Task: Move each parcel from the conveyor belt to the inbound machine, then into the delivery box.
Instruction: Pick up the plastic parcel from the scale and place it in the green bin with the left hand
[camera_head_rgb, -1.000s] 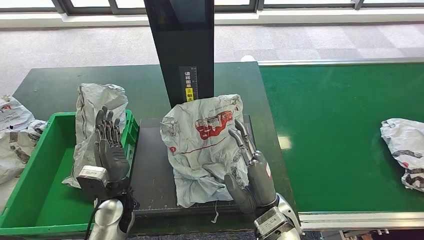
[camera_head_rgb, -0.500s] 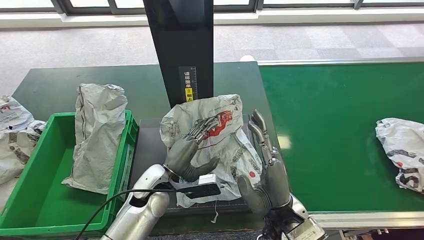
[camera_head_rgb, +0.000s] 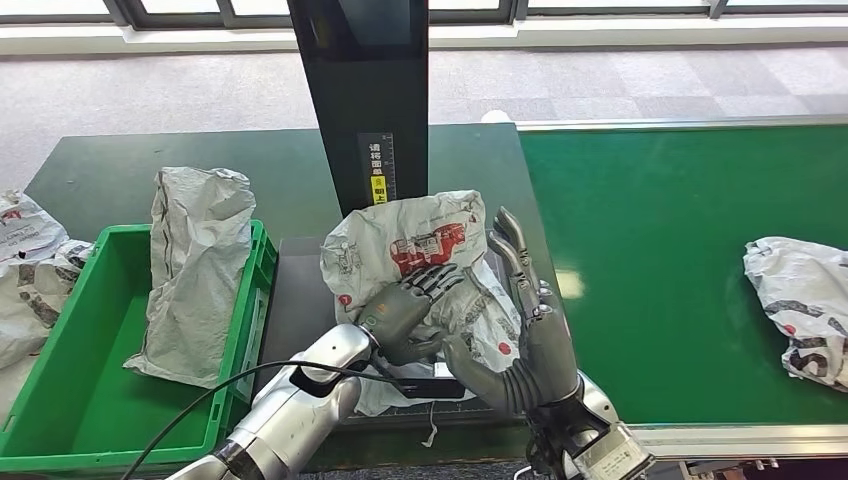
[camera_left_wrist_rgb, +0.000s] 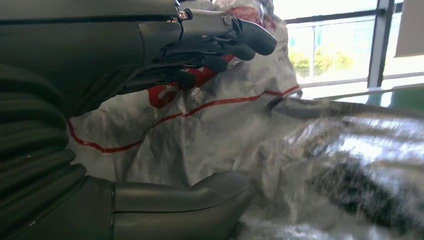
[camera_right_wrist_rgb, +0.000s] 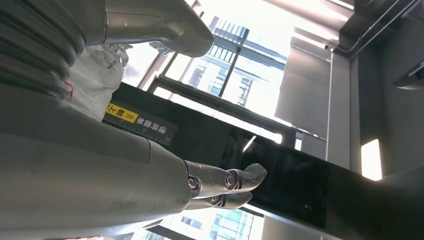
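The crumpled white parcel (camera_head_rgb: 400, 230) has its front edge (camera_head_rgb: 375, 397) lying limp, so I expect it to sag and drape over the leaning parcel when the robot carries it to the delivery box.
A crumpled white parcel with red print (camera_head_rgb: 400, 240) lies on the dark platform of the inbound machine (camera_head_rgb: 300, 330). My left hand (camera_head_rgb: 405, 315) lies on its front part. Its fingers (camera_left_wrist_rgb: 215, 45) are spread over the red print and its thumb (camera_left_wrist_rgb: 200, 195) sits under the bag's bulge, not closed. My right hand (camera_head_rgb: 535, 340) stands open against the parcel's right edge, fingers straight and pointing away from me. Another white parcel (camera_head_rgb: 800, 300) lies at the right end of the green conveyor belt (camera_head_rgb: 660, 250). A third parcel (camera_head_rgb: 195, 270) leans in the green delivery box (camera_head_rgb: 80, 400).
The machine's black scanner column (camera_head_rgb: 365, 90) rises right behind the platform and also towers over my right hand (camera_right_wrist_rgb: 150, 150) in the right wrist view. More white parcels (camera_head_rgb: 25, 270) lie on the table left of the box. The dark green table (camera_head_rgb: 290, 170) extends behind the box.
My left hand came from the box, swung right over the platform and lowered onto the parcel. My right hand shifted slightly closer to the bag. The parcel on the belt crept left.
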